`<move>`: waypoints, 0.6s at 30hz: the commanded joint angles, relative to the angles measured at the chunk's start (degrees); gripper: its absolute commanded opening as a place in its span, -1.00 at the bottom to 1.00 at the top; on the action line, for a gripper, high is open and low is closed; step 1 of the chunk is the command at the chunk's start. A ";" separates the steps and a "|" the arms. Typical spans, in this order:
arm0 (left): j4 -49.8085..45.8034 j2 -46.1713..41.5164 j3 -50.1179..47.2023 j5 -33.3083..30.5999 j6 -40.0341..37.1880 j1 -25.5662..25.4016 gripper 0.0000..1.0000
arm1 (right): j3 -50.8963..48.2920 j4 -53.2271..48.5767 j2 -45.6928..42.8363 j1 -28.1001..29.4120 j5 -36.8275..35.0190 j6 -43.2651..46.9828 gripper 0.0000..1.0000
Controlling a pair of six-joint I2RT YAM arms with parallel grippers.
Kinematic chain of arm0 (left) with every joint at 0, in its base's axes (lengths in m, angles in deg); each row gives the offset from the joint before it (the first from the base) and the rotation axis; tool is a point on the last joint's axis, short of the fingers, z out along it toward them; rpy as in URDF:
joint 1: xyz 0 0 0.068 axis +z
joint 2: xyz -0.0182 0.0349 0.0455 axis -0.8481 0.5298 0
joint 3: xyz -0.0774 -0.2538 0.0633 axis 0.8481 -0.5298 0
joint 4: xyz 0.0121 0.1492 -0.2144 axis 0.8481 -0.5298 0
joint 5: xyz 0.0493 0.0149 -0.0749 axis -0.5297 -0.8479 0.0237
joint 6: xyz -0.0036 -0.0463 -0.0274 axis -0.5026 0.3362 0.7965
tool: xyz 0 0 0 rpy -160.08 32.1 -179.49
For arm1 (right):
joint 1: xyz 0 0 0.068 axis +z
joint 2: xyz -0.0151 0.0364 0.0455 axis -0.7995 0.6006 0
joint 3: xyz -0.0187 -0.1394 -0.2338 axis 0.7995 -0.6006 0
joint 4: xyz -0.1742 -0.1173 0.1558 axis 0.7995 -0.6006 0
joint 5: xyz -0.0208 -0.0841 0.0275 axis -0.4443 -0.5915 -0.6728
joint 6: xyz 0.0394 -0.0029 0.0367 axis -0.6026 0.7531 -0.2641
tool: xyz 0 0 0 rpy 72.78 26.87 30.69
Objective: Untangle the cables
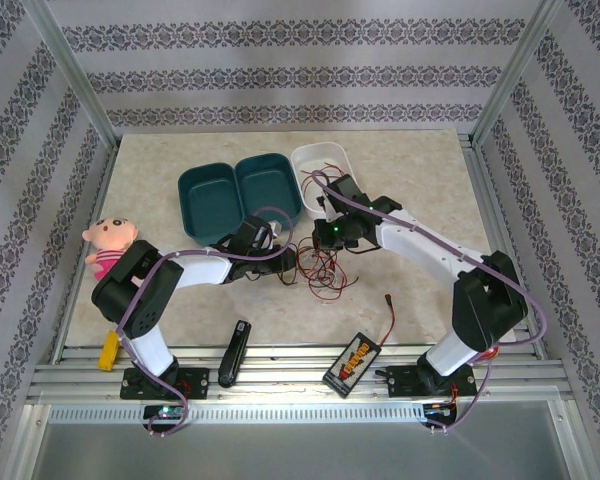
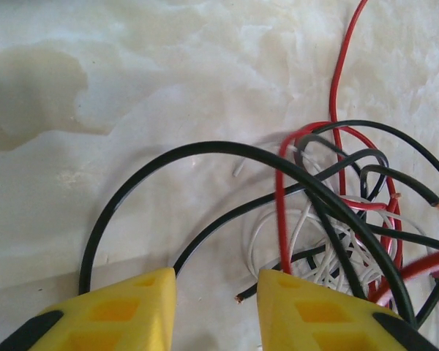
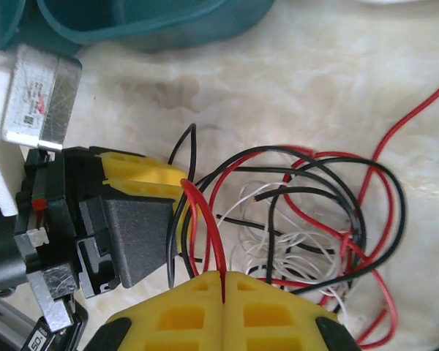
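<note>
The red cable in the robot's right gripper passes through the black loops (image 3: 357, 256) next to the left gripper, so the robot should raise the red cable clear toward the white bowl (image 1: 321, 168).
The red, black and white cables lie in one tangle (image 1: 315, 265) on the marble table between the two grippers. My left gripper (image 2: 216, 281) is open just left of the tangle, low over the table. A black cable (image 2: 205, 148) arcs in front of its fingers, and a black end lies by the right finger (image 2: 307, 307). Bare table shows in the gap. The white cable (image 2: 307, 241) is bunched under the red cable (image 2: 338, 80). My right gripper (image 3: 223, 276) is shut on a loop of the red cable (image 3: 205, 219), next to the left gripper's finger (image 3: 143, 172).
Two teal containers (image 1: 240, 195) and a white bowl (image 1: 325, 165) stand behind the tangle. A doll (image 1: 108, 243) sits at the left. Near the front edge lie a black-and-yellow box (image 1: 353, 362) with a red lead (image 1: 390, 315), a black bar (image 1: 235, 352) and a yellow piece (image 1: 108, 350).
</note>
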 commanded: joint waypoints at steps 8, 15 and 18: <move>3.61 1.81 0.91 1.54 1.10 -0.75 -0.40 | -1.93 7.96 3.86 0.88 9.37 -4.74 -0.61; 3.52 1.50 0.58 1.36 1.06 -0.78 -0.41 | -1.58 5.30 5.26 0.90 6.37 -4.06 -0.54; 3.40 1.55 0.64 1.42 1.02 -0.77 -0.41 | -1.66 4.57 6.14 0.88 5.48 -3.88 -0.54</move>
